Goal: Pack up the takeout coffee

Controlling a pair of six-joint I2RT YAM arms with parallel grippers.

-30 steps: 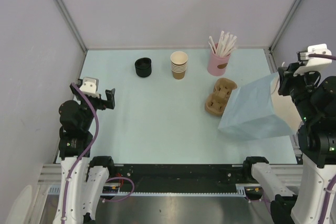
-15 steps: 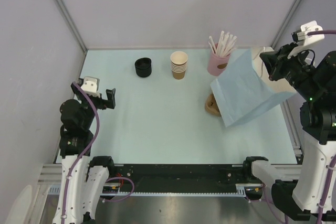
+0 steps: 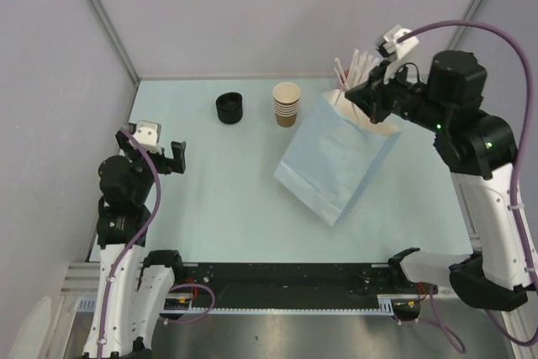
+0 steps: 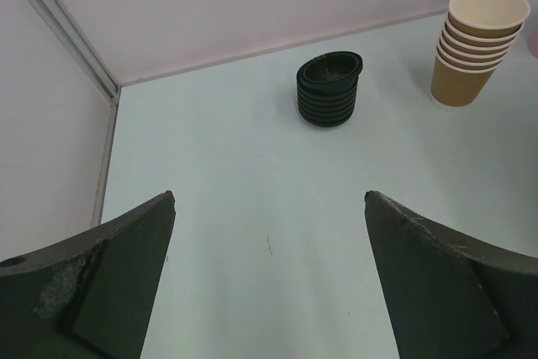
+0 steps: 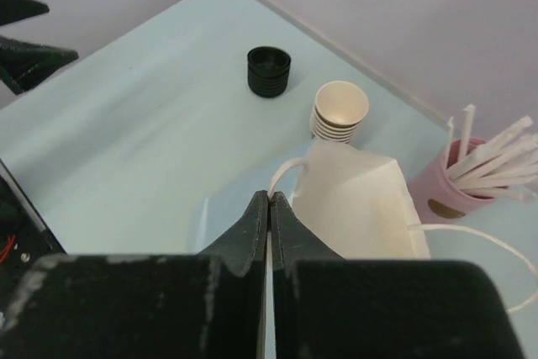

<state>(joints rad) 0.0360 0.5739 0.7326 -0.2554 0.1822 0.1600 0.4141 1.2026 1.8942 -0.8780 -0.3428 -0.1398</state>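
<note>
The bag is hanging bottom down by its white handle (image 5: pixel 286 171), so the robot's right gripper should keep carrying it to the clear space in front of the black lids (image 3: pixel 235 178) until the bag stands.
The takeout coffee, a single lidded cup, is out of view. My right gripper (image 3: pixel 371 113) (image 5: pixel 270 199) is shut on the white handle (image 5: pixel 287 170) of a light blue paper bag (image 3: pixel 336 161). The bag hangs tilted above the middle right of the table, and its cream inside (image 5: pixel 361 203) shows in the right wrist view. My left gripper (image 3: pixel 174 158) (image 4: pixel 269 199) is open and empty over the left side of the table.
A stack of lidless brown cups (image 3: pixel 287 104) (image 4: pixel 472 48) (image 5: pixel 340 111) and a stack of black lids (image 3: pixel 229 108) (image 4: pixel 329 90) (image 5: pixel 269 71) stand at the back. A pink cup of white sticks (image 5: pixel 450 191) (image 3: pixel 356 66) stands behind the bag. The brown cup carrier is hidden.
My right arm has swung the bag left, from the table's right edge to the middle right, where it now covers the cup carrier. The left arm has not moved.
</note>
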